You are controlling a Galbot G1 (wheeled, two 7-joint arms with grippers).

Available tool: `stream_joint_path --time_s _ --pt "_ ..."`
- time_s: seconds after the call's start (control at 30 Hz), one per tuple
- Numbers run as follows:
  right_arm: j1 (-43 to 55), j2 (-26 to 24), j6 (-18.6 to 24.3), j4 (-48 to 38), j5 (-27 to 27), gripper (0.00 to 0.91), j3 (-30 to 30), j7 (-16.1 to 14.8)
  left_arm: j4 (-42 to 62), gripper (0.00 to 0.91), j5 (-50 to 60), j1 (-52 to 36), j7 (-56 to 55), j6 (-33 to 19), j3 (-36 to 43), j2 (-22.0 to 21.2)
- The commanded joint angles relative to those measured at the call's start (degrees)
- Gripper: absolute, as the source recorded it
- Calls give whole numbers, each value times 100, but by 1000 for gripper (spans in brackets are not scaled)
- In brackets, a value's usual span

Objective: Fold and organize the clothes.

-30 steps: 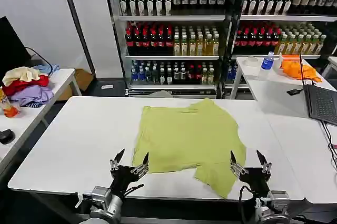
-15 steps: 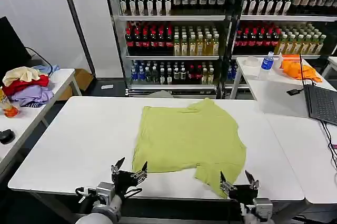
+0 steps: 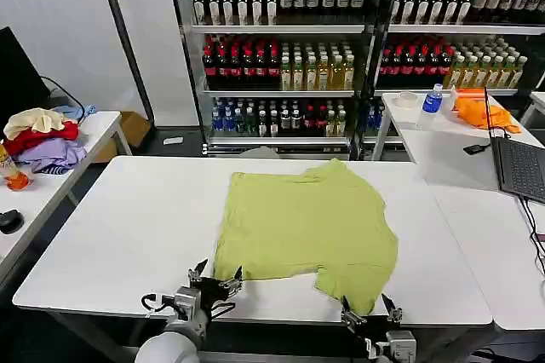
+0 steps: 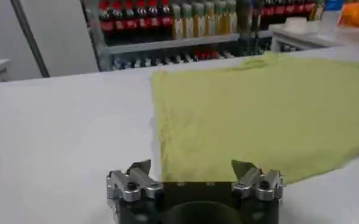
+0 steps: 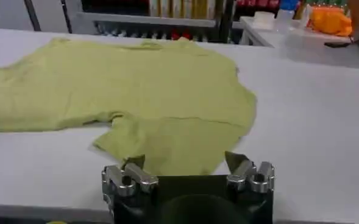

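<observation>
My gripper will bring up cloth with a white and dark print from underneath by the time it has folded the T-shirt (image 3: 306,222) up, because the printed side lies face down and only the plain yellow-green side (image 3: 277,218) is showing now.
A lime yellow-green T-shirt (image 3: 306,227) lies roughly spread on the white table (image 3: 128,227), one sleeve pointing toward the front edge. Its cloth (image 4: 258,109) is plain and slightly wrinkled, and the sleeve flap (image 5: 167,143) lies nearest the right arm. My left gripper (image 3: 215,279) is open at the table's front edge, just off the shirt's front left corner. Also open, my right gripper (image 3: 367,311) hangs low at the front edge, right by the tip of that sleeve. Neither holds anything.
A side table at the left carries a heap of cream, red and lilac garments (image 3: 43,137). At the right, another table holds a laptop (image 3: 521,167), an orange cloth (image 3: 481,112) and a bottle (image 3: 433,99). Drink shelves (image 3: 341,48) stand behind.
Both grippers have drawn back toward the table's front edge and lower in view, the right one most. The shirt has not moved.
</observation>
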Motion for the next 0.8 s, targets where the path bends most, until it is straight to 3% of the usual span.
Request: stream_joint_path --time_s 0.03,0.8 --pt "7 19 6 -65 -44 0 -92 71 360 20 21 -113 -24 51 142 57" --pt "-78 -59 162 42 -48 0 10 -120 220 20 -306 10 74 36 16 90"
